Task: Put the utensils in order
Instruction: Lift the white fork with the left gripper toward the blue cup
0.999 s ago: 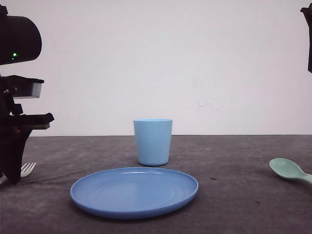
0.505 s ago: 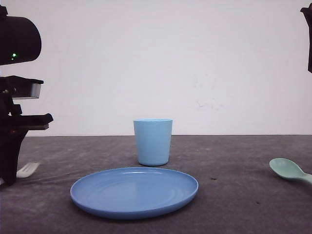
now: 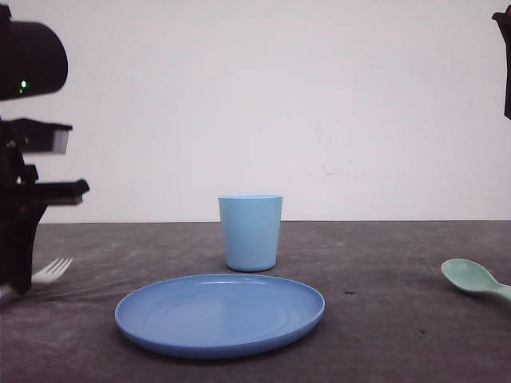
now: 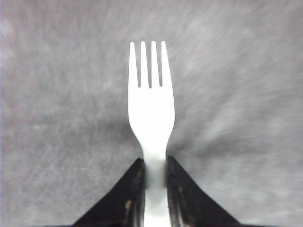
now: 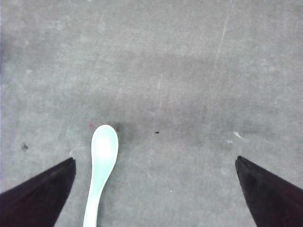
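Next, I pick up the white fork [image 3: 53,270] with my left gripper and turn it tines-up before I lower it in, because it lies level and the light blue cup [image 3: 250,198] opens upward.
My left gripper [image 4: 154,163] is shut on the handle of the white fork [image 4: 150,113], whose four tines point away from the jaws. In the front view the fork [image 3: 53,270] hangs a little above the table at the far left, beside the left arm [image 3: 20,199]. The mint-green spoon [image 5: 102,161] lies flat on the grey table, between the wide-open fingers of my right gripper [image 5: 155,163] and close to one finger. In the front view the spoon [image 3: 473,278] rests at the far right edge.
A round blue plate [image 3: 219,313] lies at the front centre of the table. A light blue cup [image 3: 251,232] stands upright just behind it. Part of the right arm [image 3: 505,56] hangs at the upper right.
The left arm has risen slightly, and the fork's tines sit higher off the table than before. The spoon, plate and cup have not moved.
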`<move>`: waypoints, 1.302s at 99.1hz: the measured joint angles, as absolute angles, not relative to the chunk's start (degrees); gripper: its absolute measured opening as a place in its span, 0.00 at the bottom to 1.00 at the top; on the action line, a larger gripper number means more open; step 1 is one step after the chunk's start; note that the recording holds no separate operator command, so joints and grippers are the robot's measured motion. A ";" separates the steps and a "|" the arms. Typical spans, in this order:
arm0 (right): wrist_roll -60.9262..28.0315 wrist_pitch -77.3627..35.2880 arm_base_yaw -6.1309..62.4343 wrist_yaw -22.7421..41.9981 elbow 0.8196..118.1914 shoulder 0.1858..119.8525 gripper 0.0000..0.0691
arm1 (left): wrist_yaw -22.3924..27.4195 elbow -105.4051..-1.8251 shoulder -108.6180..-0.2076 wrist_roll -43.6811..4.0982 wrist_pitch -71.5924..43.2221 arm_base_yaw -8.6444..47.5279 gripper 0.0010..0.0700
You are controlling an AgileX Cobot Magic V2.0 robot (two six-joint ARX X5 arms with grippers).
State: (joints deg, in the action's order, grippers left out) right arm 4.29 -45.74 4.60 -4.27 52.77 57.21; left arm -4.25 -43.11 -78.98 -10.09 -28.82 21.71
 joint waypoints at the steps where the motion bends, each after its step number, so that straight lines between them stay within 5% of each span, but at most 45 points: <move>1: 4.29 -45.74 4.60 -4.27 52.77 57.21 0.98 | -4.25 -43.13 -78.70 -10.09 -28.84 21.76 0.04; 24: 4.29 -45.74 4.60 -4.27 52.77 57.21 0.98 | -3.51 -46.37 -69.23 -10.09 -23.99 23.57 0.04; 59: 4.29 -45.74 4.60 -4.27 52.77 57.21 0.98 | 7.25 -46.65 -62.63 -10.11 1.76 26.11 0.04; 129: 4.27 -45.74 4.60 -4.27 52.77 57.21 0.98 | 9.26 -46.68 -90.91 -10.09 48.36 31.70 0.04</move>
State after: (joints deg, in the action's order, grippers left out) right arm 4.27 -45.74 4.60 -4.27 52.77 57.21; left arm 9.26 -46.68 -90.91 -10.09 48.36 31.70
